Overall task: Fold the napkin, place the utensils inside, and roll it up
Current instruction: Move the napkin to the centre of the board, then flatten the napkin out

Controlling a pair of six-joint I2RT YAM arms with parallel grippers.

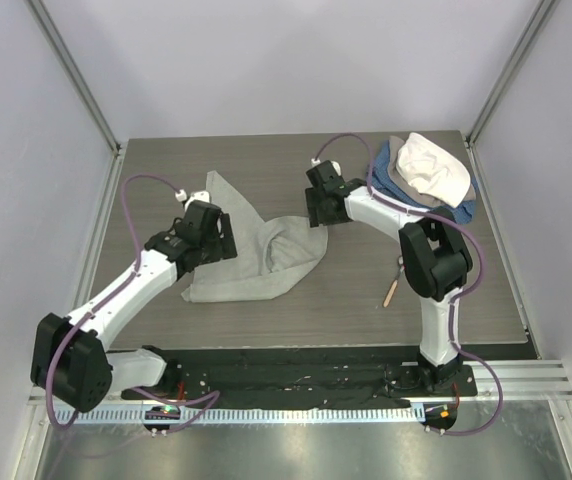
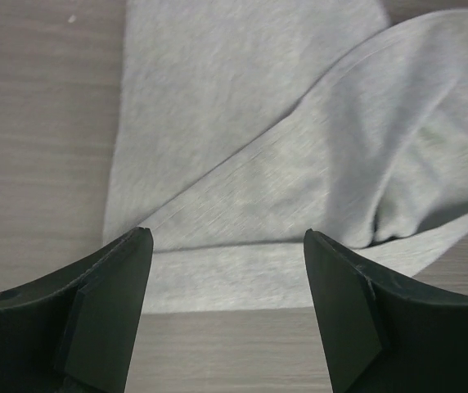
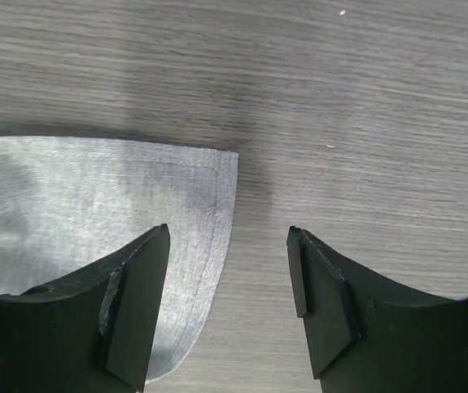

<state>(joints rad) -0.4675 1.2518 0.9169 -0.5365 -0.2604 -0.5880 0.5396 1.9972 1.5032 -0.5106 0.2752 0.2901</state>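
The light grey napkin (image 1: 244,280) has loose layers that lie over each other along the diagonal fold (image 2: 238,151), so it will open out into a wide flat sheet when I lift it and spread it.
The light grey napkin (image 1: 256,255) lies crumpled and partly folded over itself on the wooden table, between my two grippers. My left gripper (image 1: 211,232) is at its left edge, open, and in the left wrist view (image 2: 227,246) nothing is between the jaws; the napkin (image 2: 299,164) lies just ahead with a diagonal fold. My right gripper (image 1: 318,207) is over the napkin's right corner, open (image 3: 227,237). The napkin's hemmed corner (image 3: 95,205) runs under the left finger, ungripped. A spoon (image 1: 391,290) with a wooden handle lies by the right arm, its bowl partly hidden.
A heap of white, grey and blue cloths (image 1: 428,172) sits at the back right corner. Metal frame posts and white walls border the table (image 1: 266,160) on three sides. The arm bases stand on a black rail (image 1: 296,375) along the near edge.
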